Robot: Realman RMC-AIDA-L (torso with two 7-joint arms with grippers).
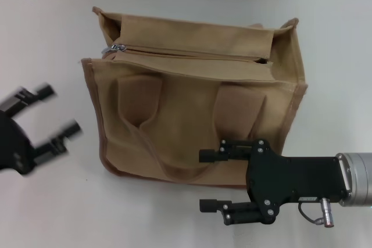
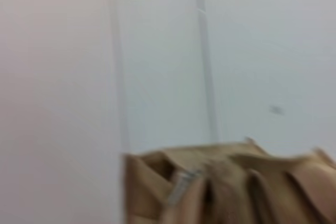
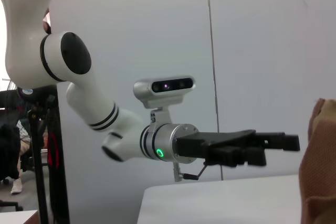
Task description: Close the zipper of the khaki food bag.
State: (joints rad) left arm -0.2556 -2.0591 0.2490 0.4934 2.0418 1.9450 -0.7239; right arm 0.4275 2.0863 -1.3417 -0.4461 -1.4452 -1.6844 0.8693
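I can see that the zipper's end beside the silver pull tab (image 1: pixel 115 47) hangs down outside the bag, over its left side, so my left gripper should grab that end (image 1: pixel 108 56) and lift it before closing the zipper.
The khaki food bag (image 1: pixel 192 114) stands on the white table, one handle hanging down its near side. The zipper (image 1: pixel 192 54) runs along the top panel, and its silver pull tab (image 1: pixel 118 47) is at the bag's left end. A small dark gap shows at the right end. My left gripper (image 1: pixel 61 110) is open and blurred, to the left of the bag and apart from it. My right gripper (image 1: pixel 203 180) is open and empty, in front of the bag's lower right edge. The left wrist view shows the bag's top (image 2: pixel 226 187) and the pull tab (image 2: pixel 181 184), blurred.
The white table (image 1: pixel 46 39) spreads around the bag, with a pale wall behind. The right wrist view shows my left arm's gripper (image 3: pixel 281 148) over the table (image 3: pixel 220 200) and one edge of the bag (image 3: pixel 320 166).
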